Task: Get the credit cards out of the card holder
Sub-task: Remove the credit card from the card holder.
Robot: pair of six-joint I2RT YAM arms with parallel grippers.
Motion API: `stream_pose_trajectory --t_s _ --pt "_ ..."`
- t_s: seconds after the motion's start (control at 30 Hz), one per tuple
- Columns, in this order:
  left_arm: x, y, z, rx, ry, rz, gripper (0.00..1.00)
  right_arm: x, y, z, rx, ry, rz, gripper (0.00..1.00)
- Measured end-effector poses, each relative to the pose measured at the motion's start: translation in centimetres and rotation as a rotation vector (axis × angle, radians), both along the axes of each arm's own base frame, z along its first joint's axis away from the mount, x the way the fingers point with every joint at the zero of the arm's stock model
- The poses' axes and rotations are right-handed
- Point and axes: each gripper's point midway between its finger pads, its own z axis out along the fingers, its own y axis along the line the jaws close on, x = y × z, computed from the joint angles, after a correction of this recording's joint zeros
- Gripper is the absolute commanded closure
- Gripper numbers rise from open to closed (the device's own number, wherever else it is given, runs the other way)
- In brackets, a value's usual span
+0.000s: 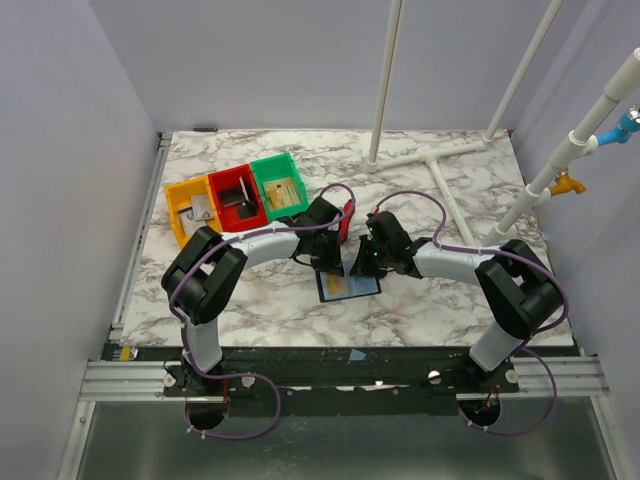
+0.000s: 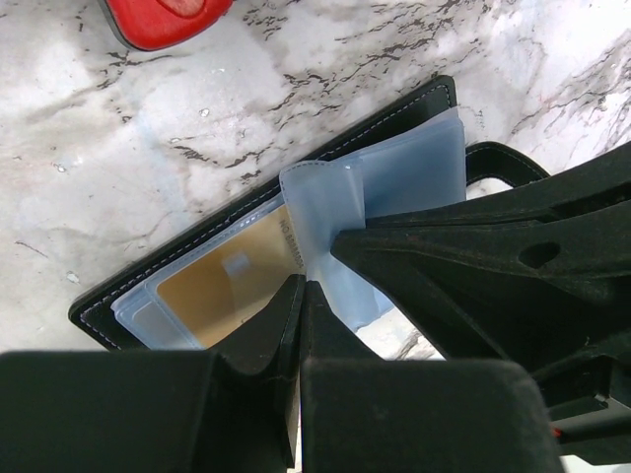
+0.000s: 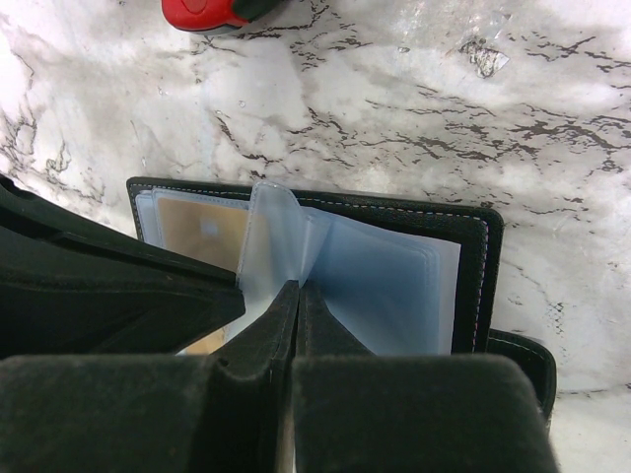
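Observation:
The clear sleeve (image 3: 273,229) is standing half turned next to the gold card, so next my right gripper lets go of it so that my left gripper can press it flat on the other sleeves (image 3: 392,278).
The black card holder (image 1: 348,287) lies open on the marble table, bluish sleeves up; it also shows in the left wrist view (image 2: 385,123) and right wrist view (image 3: 475,258). A tan-gold credit card (image 2: 212,291) sits in its left pocket, its inner edge covered by the raised clear sleeve; the right wrist view shows it too (image 3: 202,232). My left gripper (image 2: 301,286) is shut with its tips at the raised clear sleeve's free edge, seemingly pinching it. My right gripper (image 3: 297,288) is shut on the base of a raised clear sleeve (image 3: 271,232). From above, both grippers (image 1: 335,268) (image 1: 362,268) meet over the holder.
A red-and-black tool (image 1: 346,215) lies just behind the holder. Orange (image 1: 190,208), red (image 1: 237,197) and green (image 1: 279,185) bins stand at the back left. A white pipe frame (image 1: 430,155) lies at the back right.

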Motion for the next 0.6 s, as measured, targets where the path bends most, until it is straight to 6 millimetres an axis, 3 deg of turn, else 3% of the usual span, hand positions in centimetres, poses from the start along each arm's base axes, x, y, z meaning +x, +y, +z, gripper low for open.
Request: stream_pose_trajectory --t_s 0.6 --pt "0.6 1.0 -0.4 0.061 -0.019 0.031 1.00 0.0 0.0 -0.1 -0.002 0.002 -0.004 0.99"
